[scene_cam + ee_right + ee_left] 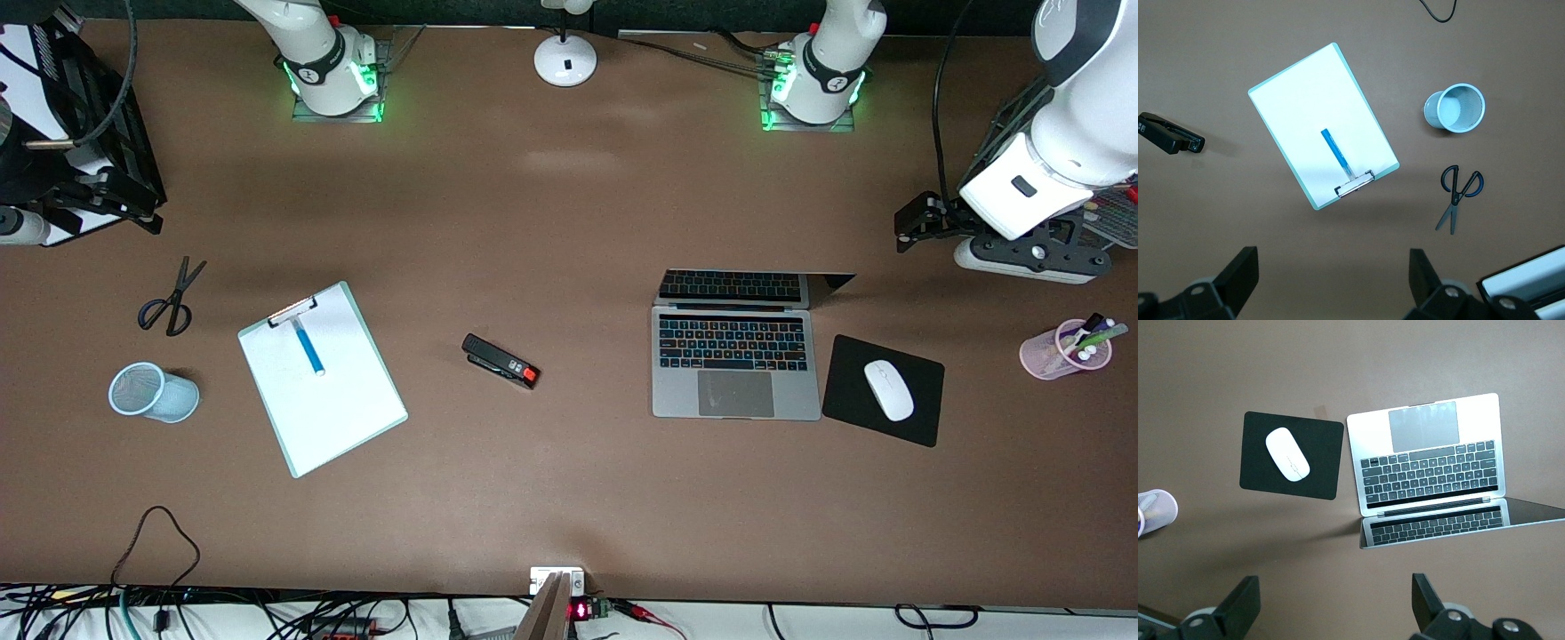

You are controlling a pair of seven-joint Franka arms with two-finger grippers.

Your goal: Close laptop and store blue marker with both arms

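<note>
The laptop's screen (736, 286) is joined to the laptop's base by a hinge strip (732, 308), so it should fold down flat over the keyboard when I push it, while the laptop's base stays in place.
The laptop (734, 366) lies open toward the left arm's end of the table, its screen (734, 286) upright; it also shows in the left wrist view (1426, 457). The blue marker (308, 346) lies on a white clipboard (322, 378) toward the right arm's end, and shows in the right wrist view (1335, 153). My left gripper (1335, 590) is open and empty, high over bare table beside the laptop's screen. My right gripper (1333, 260) is open and empty, high over bare table beside the clipboard's clip end. Both arms (1067, 133) are drawn back at the table's ends.
A black stapler (500, 361) lies between clipboard and laptop. A white mouse (888, 389) sits on a black mouse pad (916, 418) beside the laptop. A pink cup of pens (1058, 351) stands at the left arm's end. A blue mesh cup (153, 392) and scissors (172, 298) lie near the clipboard.
</note>
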